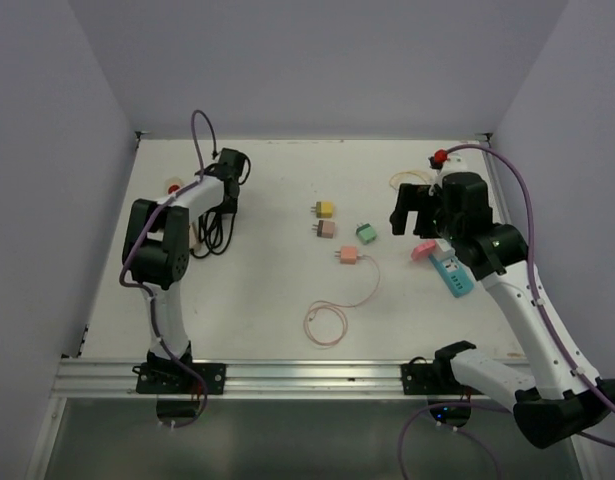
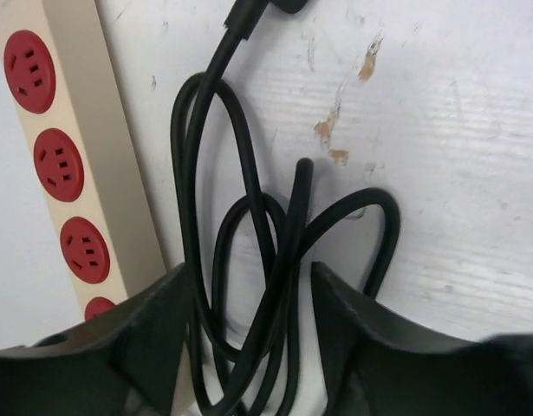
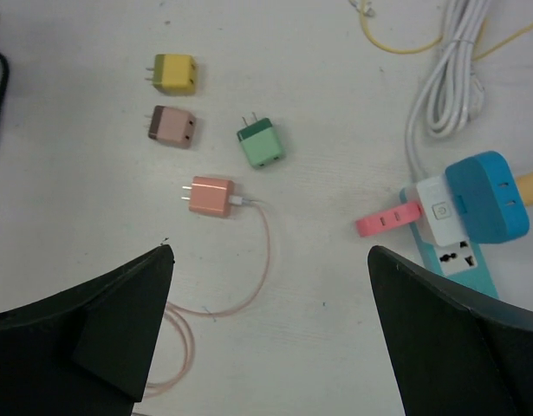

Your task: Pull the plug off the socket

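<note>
The teal power strip with the blue plug (image 3: 488, 198) is far away from my left gripper. My right gripper should therefore grab the teal power strip's loose end (image 1: 460, 284) and bring it over.
A beige power strip (image 2: 101, 165) with red sockets (image 2: 58, 165) lies at the left of the left wrist view; the sockets that show are empty. A black cable (image 2: 205, 173) lies coiled beside it, and its thick end (image 2: 249, 13) is cut off by the top edge. My left gripper (image 2: 249, 273) hangs over the coil, open, with several strands between its fingers. On the right, a teal power strip (image 3: 465, 260) carries a white adapter (image 3: 439, 212) and a blue plug (image 3: 483, 186). My right gripper (image 3: 270, 251) stands wide open above bare table, left of that strip.
Yellow (image 3: 175, 74), brown-pink (image 3: 172, 126) and green (image 3: 262, 143) chargers lie in the middle. An orange charger (image 3: 211, 196) trails a thin looped cord. A pink plug (image 3: 387, 221) sticks out of the white adapter's side. A white cable bundle (image 3: 448, 78) lies behind it.
</note>
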You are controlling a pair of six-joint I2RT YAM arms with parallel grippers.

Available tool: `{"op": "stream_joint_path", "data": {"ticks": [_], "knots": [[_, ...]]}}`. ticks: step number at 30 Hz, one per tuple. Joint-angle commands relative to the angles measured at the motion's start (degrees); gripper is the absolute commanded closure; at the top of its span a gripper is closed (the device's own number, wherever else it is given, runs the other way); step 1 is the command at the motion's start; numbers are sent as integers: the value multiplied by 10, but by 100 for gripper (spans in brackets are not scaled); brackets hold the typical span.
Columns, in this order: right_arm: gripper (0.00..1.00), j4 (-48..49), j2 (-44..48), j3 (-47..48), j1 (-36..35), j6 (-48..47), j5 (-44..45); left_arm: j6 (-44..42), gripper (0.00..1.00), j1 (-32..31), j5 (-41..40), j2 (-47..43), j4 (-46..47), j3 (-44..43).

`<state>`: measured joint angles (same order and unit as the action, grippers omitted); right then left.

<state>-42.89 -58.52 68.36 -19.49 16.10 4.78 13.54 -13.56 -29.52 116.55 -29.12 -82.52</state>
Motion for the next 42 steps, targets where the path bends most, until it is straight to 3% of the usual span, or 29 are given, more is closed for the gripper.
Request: {"op": "stream_joint_path", "data": {"ticks": [1, 2, 3, 6, 9, 15, 17, 23, 32, 37, 42], "knots": [[1, -30, -14, -8, 6, 22, 98, 0, 38, -2, 47, -54, -15, -27], [1, -32, -16, -10, 8, 26, 107, 3, 32, -1, 71, -68, -17, -22], [1, -38, -18, -13, 9, 34, 116, 8, 21, -1, 82, -98, -18, -16], [1, -53, -21, -22, 27, 53, 162, 21, 6, -1, 121, -168, -17, 17], [1, -62, -19, -44, 72, 77, 183, 32, 0, -1, 163, -225, -14, 56], [1, -15, -5, -143, 242, 146, 43, 33, 1, -1, 242, -407, 77, 191], [1, 17, 8, -181, 266, 195, 3, 30, 1, -2, 249, -446, 135, 260], [1, 130, 21, -287, 313, 263, 17, 26, 2, -2, 242, -539, 192, 357], [1, 199, -4, -323, 346, 249, 154, 16, 3, -2, 184, -550, 190, 359], [1, 254, -22, -355, 350, 265, 111, 11, 4, -6, 181, -554, 190, 360], [1, 313, -52, -384, 350, 242, 14, 10, 4, -10, 179, -556, 191, 360]]}}
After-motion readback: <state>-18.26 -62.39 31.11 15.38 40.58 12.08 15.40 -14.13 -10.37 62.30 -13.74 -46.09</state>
